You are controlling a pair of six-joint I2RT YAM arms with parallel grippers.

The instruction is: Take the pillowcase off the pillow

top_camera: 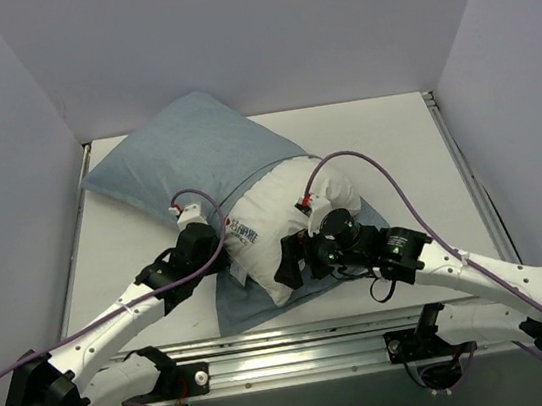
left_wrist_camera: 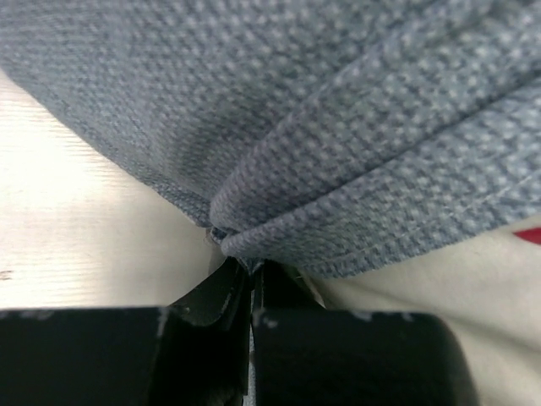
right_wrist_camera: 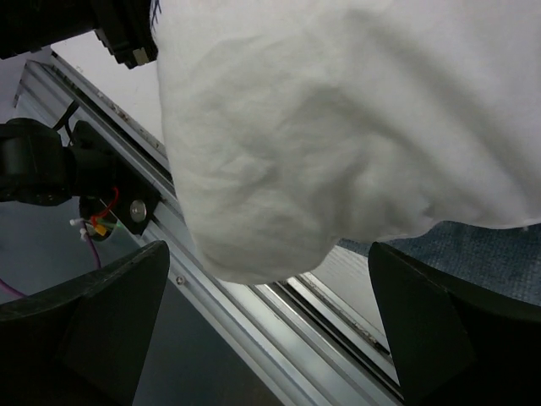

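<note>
The pillowcase's lower flap is still under the pillow's near end. My right gripper should raise that end while my left gripper grabs the flap.
The pale blue-grey pillowcase covers the far part of the white pillow, whose near end with a printed logo sticks out bare. My left gripper is at the pillow's left side, shut on the pillowcase; in the left wrist view its hem bunches into the left gripper. My right gripper is open at the pillow's near end. In the right wrist view the right gripper has its fingers wide apart. The pillow bulges above them, not gripped.
An aluminium rail runs along the table's near edge under the right gripper. A flap of pillowcase lies flat under the pillow near that edge. White walls close in the table on three sides. The left arm's base shows beyond the rail.
</note>
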